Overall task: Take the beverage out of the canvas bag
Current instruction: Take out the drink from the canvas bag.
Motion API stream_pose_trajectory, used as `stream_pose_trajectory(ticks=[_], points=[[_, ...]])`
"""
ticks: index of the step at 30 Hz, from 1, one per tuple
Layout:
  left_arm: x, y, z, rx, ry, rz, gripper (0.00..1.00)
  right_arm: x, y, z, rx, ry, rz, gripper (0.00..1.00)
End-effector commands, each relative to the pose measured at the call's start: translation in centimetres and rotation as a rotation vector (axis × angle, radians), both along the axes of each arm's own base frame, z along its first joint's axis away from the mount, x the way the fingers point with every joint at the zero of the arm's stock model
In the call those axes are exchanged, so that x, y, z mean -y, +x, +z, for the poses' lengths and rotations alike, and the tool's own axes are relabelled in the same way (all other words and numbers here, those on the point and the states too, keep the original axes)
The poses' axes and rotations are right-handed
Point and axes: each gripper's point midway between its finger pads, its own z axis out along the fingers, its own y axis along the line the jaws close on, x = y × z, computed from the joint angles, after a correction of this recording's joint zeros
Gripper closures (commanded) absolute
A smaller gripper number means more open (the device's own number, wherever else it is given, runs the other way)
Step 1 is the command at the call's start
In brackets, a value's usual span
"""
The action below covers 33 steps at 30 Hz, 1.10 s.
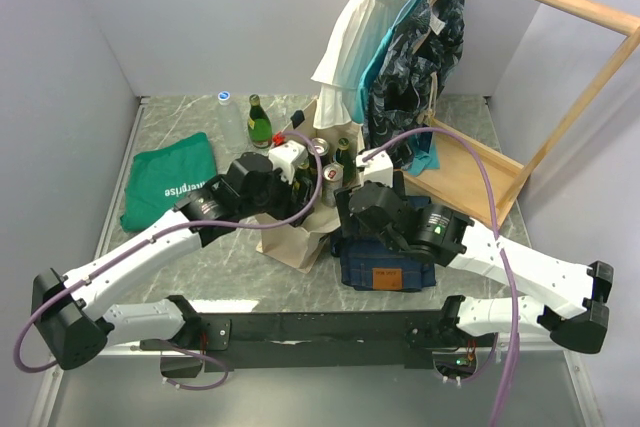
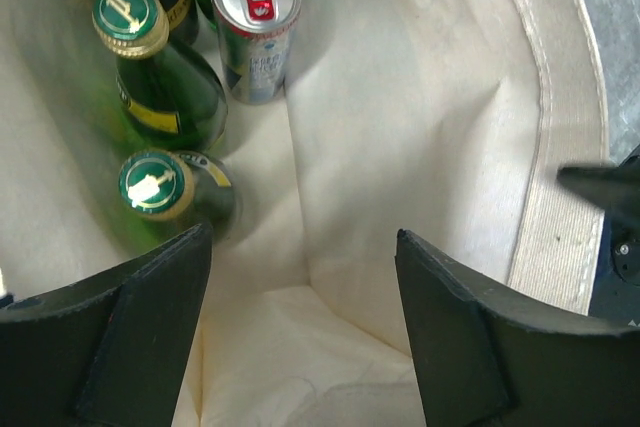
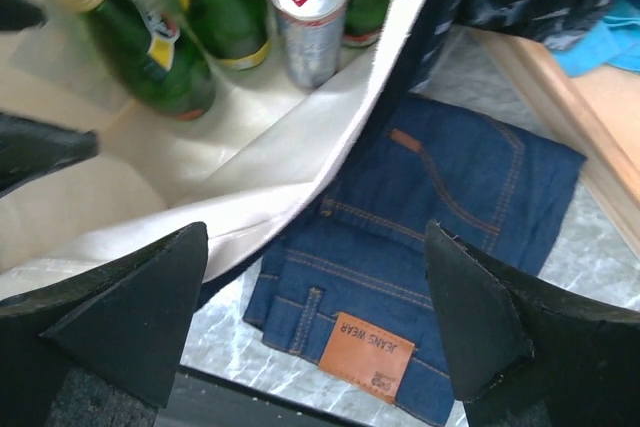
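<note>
The nearer green bottle is in front of one finger of the robot's left gripper, so the robot should lift clear and bring the open fingers over the middle of its cap.
The cream canvas bag stands mid-table, mouth up. The left wrist view looks down into the bag: two green bottles with gold caps, a silver can with a red tab and a dark can at the top. My left gripper is open and empty above the bag's bare floor, to the right of the bottles. My right gripper is open and empty over the bag's rim and the jeans. The right wrist view shows a green bottle and the can inside.
Folded blue jeans lie right of the bag. A green printed cloth lies at the left. A green bottle and a clear bottle with a blue cap stand at the back. A wooden clothes rack with hung garments is at the back right.
</note>
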Motion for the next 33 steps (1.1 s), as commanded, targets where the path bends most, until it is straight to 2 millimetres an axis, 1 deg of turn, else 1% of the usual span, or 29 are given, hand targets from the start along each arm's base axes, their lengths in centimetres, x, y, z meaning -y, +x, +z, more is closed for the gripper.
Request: stream_pose_trajectory(ticks=[1,5,6,10,11,12,13,15,17,18,22,25,26,28,30,33], points=[[-1.3,-1.1,-1.7,-0.042,0.043,0.021,0.22,1.0,0.5,1.7,0.05,0.028,-0.071,0.06],[-1.7,-1.8,-2.3,-0.062,0.056,0.019,0.25,0.4,0.3,1.4,0.023,0.026,-0.048,0.06],[-2.2,-1.3,-2.3,-0.044,0.068,0.052,0.25,0.3,0.2,1.3,0.02,0.027,-0.041,0.06],[-2.7,-0.3,0.0,0.026,0.032,0.117,0.21,-0.3,0.1,1.3,0.016,0.052,-0.023,0.06],[-2.8,0.1,0.5,0.038,0.014,0.14,0.12,-0.3,0.0,1.4,0.017,0.057,-0.018,0.06],[-2.8,0.4,1.2,0.053,0.001,0.159,0.09,-0.3,0.1,1.5,0.02,0.059,-0.016,0.06],[-3.2,0.8,1.6,0.067,-0.001,0.192,0.08,-0.3,0.1,1.5,0.023,0.064,-0.013,0.06],[-3.0,1.2,2.5,0.079,-0.021,0.208,0.07,-0.4,0.0,1.5,0.024,0.067,-0.005,0.06],[-3.1,1.7,2.5,0.075,-0.015,0.238,0.06,-0.4,-0.1,1.4,0.025,0.062,0.006,0.06],[-3.1,1.9,2.8,0.077,-0.018,0.247,0.06,-0.6,-0.2,1.3,0.018,0.067,0.021,0.06],[-3.3,2.5,2.7,0.081,-0.006,0.283,0.07,-1.1,-0.6,0.8,0.007,0.066,0.07,0.05],[-3.5,3.0,3.2,0.104,-0.009,0.306,0.03,-1.3,-0.8,0.4,0.0,0.06,0.099,0.06],[-3.5,3.1,3.3,0.107,-0.01,0.312,0.01,-1.4,-0.9,0.3,-0.001,0.055,0.107,0.06],[-3.5,3.5,3.5,0.119,-0.01,0.325,0.01,-1.7,-0.9,0.3,-0.001,0.058,0.121,0.06],[-3.6,4.1,3.3,0.117,0.003,0.358,0.02,-1.9,-1.0,0.2,-0.002,0.058,0.134,0.06],[-3.3,4.3,2.8,0.103,0.028,0.351,0.02,-2.5,-1.2,0.2,-0.015,0.081,0.156,0.06]])
